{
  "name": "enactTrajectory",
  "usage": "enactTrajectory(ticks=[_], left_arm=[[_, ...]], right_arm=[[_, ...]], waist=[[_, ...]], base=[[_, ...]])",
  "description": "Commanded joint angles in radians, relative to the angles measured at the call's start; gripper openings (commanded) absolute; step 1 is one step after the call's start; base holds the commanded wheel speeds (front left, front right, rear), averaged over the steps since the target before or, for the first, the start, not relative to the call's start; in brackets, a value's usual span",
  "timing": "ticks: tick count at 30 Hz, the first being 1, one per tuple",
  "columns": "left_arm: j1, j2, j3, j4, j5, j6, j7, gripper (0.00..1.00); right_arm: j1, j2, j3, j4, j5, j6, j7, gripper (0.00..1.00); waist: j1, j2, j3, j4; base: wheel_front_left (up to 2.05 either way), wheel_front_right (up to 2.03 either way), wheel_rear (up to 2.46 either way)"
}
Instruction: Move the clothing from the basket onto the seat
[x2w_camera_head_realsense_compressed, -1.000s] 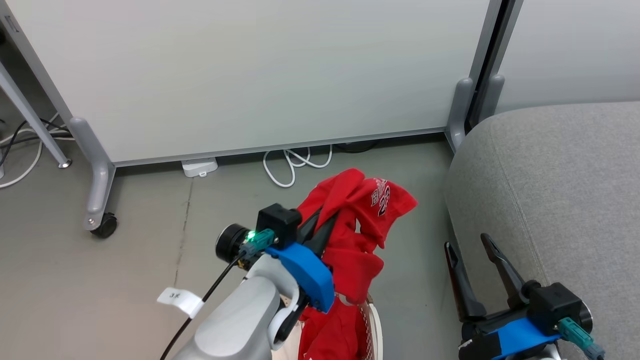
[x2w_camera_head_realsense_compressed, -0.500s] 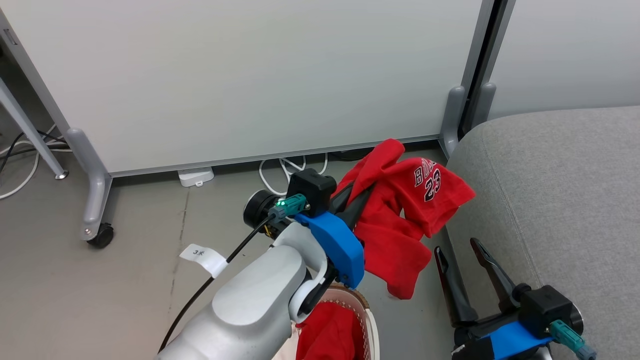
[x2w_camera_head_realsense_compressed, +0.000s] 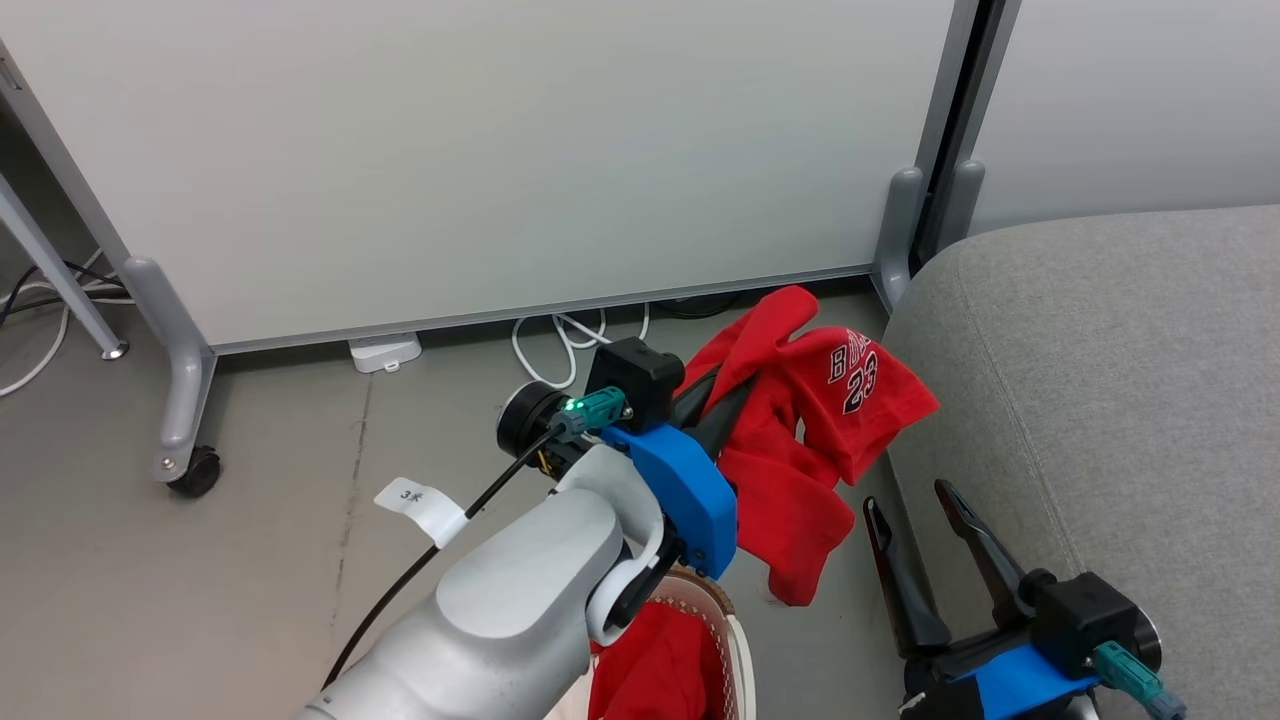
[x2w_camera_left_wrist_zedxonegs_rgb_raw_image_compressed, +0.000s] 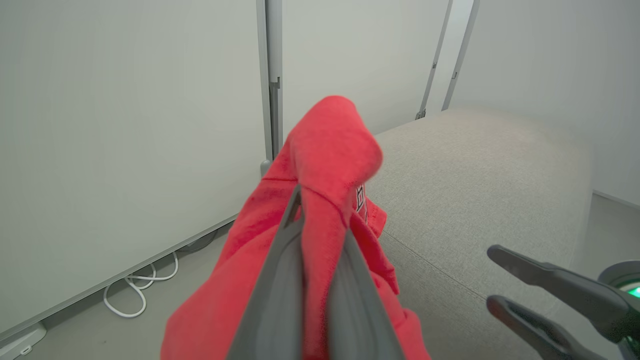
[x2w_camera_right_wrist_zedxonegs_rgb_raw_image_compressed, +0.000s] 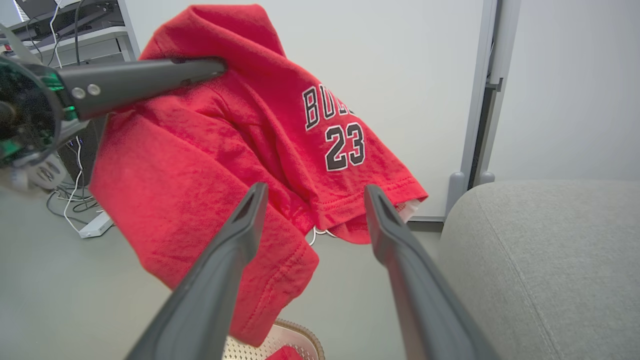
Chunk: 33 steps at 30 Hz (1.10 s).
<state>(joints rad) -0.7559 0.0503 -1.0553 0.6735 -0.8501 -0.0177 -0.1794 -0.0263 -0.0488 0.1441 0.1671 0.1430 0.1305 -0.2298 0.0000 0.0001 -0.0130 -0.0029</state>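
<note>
The robot should expect white stripes on the red jersey's hidden side (x2w_camera_head_realsense_compressed: 798, 438) when it carries the jersey over, because a white patch (x2w_camera_right_wrist_zedxonegs_rgb_raw_image_compressed: 409, 210) shows under the jersey's hem.
My left gripper (x2w_camera_head_realsense_compressed: 722, 388) is shut on a bright red jersey (x2w_camera_head_realsense_compressed: 830, 400) marked 23 and holds it in the air, just left of the grey sofa (x2w_camera_head_realsense_compressed: 1100, 350). In the left wrist view the cloth (x2w_camera_left_wrist_zedxonegs_rgb_raw_image_compressed: 330, 145) bunches over the closed fingers (x2w_camera_left_wrist_zedxonegs_rgb_raw_image_compressed: 280, 280), with the sofa (x2w_camera_left_wrist_zedxonegs_rgb_raw_image_compressed: 475, 175) beyond. My right gripper (x2w_camera_head_realsense_compressed: 908, 498) stands open and empty beside the sofa's edge, in front and to the right of the hanging jersey (x2w_camera_right_wrist_zedxonegs_rgb_raw_image_compressed: 280, 130). A second red jersey (x2w_camera_head_realsense_compressed: 660, 670) lies in the basket (x2w_camera_head_realsense_compressed: 715, 600) at the bottom edge, partly hidden by my left arm.
A white partition panel stands behind on a grey foot with a caster (x2w_camera_head_realsense_compressed: 195, 470). White cables (x2w_camera_head_realsense_compressed: 560, 345) and a small white box (x2w_camera_head_realsense_compressed: 385, 352) lie on the grey floor along its base. The gap between basket and sofa is narrow.
My left gripper has lifted the jersey out of the basket and carried it up and right toward the sofa, slowing in the last half second. The right gripper stays open and nearly still.
</note>
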Motion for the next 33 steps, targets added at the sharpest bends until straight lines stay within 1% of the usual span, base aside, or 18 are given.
enactTrajectory(ticks=[1, 9, 21, 29, 33], left_arm=[[-0.016, 0.0, -0.009, 0.006, -0.009, 0.006, -0.009, 0.0], [-0.036, 0.0, -0.048, 0.026, -0.05, 0.011, -0.023, 0.0], [-0.056, 0.0, -0.092, 0.049, -0.098, 0.019, -0.043, 0.0], [-0.07, 0.0, -0.122, 0.051, -0.132, 0.02, -0.051, 0.0], [-0.075, 0.0, -0.137, 0.051, -0.145, 0.02, -0.055, 0.0]], right_arm=[[0.011, -0.003, 0.002, 0.001, -0.005, 0.0, 0.003, 1.0], [0.003, -0.004, 0.048, -0.001, -0.044, 0.0, 0.027, 1.0], [-0.015, -0.003, 0.174, 0.037, -0.077, 0.0, 0.045, 1.0], [-0.044, -0.003, 0.197, 0.098, -0.107, 0.0, 0.041, 1.0], [-0.067, -0.003, 0.188, 0.137, -0.114, 0.0, 0.035, 1.0]], waist=[[0.0, -0.0001, 0.0, 0.0], [0.0, -0.0001, 0.002, -0.001], [0.0, -0.0001, 0.008, 0.006], [0.0, -0.0001, 0.01, 0.011], [0.0, -0.0001, 0.012, 0.014]], base=[[0.0, 0.0, 0.0], [0.0, 0.0, 0.0], [0.0, 0.0, 0.0], [0.0, 0.0, 0.0], [0.0, 0.0, 0.0]])
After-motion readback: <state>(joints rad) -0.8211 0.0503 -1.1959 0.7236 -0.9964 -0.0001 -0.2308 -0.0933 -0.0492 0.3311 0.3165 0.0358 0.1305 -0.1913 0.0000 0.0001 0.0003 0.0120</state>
